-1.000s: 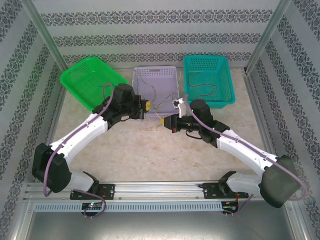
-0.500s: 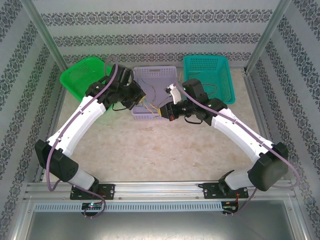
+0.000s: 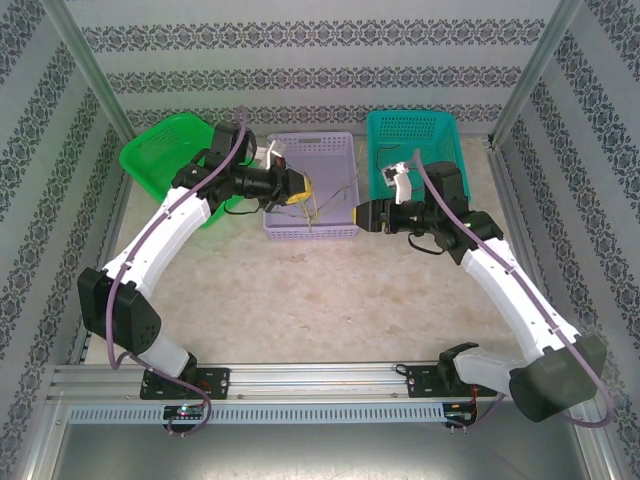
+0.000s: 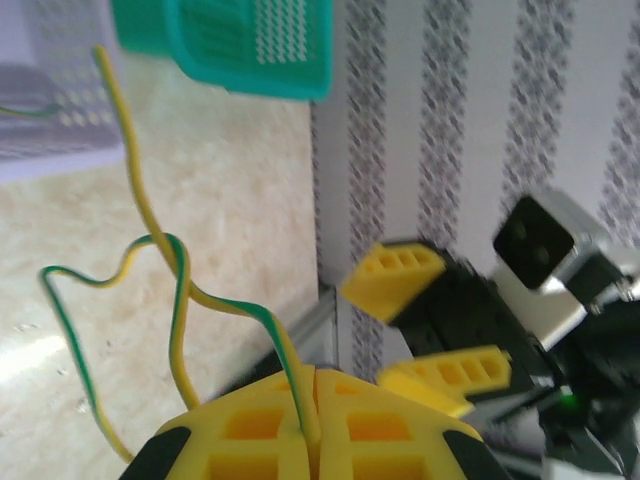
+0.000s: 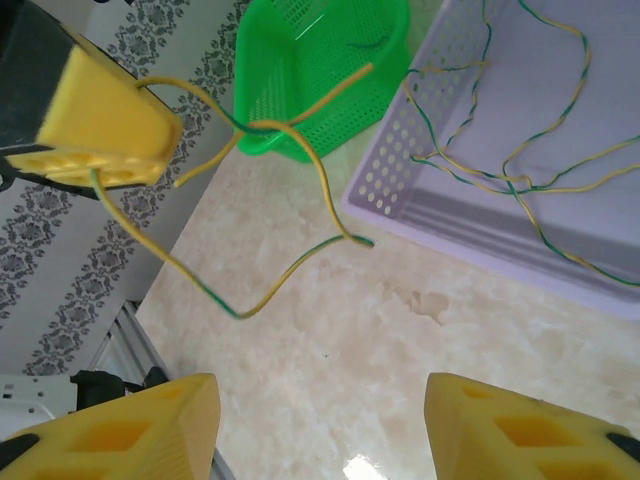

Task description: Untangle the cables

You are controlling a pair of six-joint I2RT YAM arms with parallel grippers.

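Note:
My gripper will carry the green-yellow cable point(image 5: 323, 183), which will stay curved and stick out sideways, because the free yellow end point(image 5: 345, 86) points stiffly into the air.
My left gripper point(image 3: 303, 190) hangs over the purple basket's point(image 3: 340, 150) left side, shut on a green-yellow cable point(image 4: 181, 300) pinched between its yellow fingers point(image 4: 260, 430). In the right wrist view this cable point(image 5: 291, 270) loops loosely in the air below the left gripper's finger point(image 5: 100, 125). My right gripper point(image 3: 362, 215) is open at the basket's right front corner, and nothing lies between its fingertips point(image 5: 130, 425). Several more green-yellow cables point(image 5: 520, 175) lie tangled inside the purple basket point(image 5: 400, 160).
A green basket point(image 3: 165, 155) stands at the back left and a teal basket point(image 3: 440, 145) at the back right, with a dark wire in it. Patterned walls and metal posts close in the sides. The marble tabletop point(image 3: 320, 300) stretches in front of the baskets.
The right gripper has opened and pulled away to the right. The left gripper, still shut on the green-yellow cable, has lifted it back over the purple basket.

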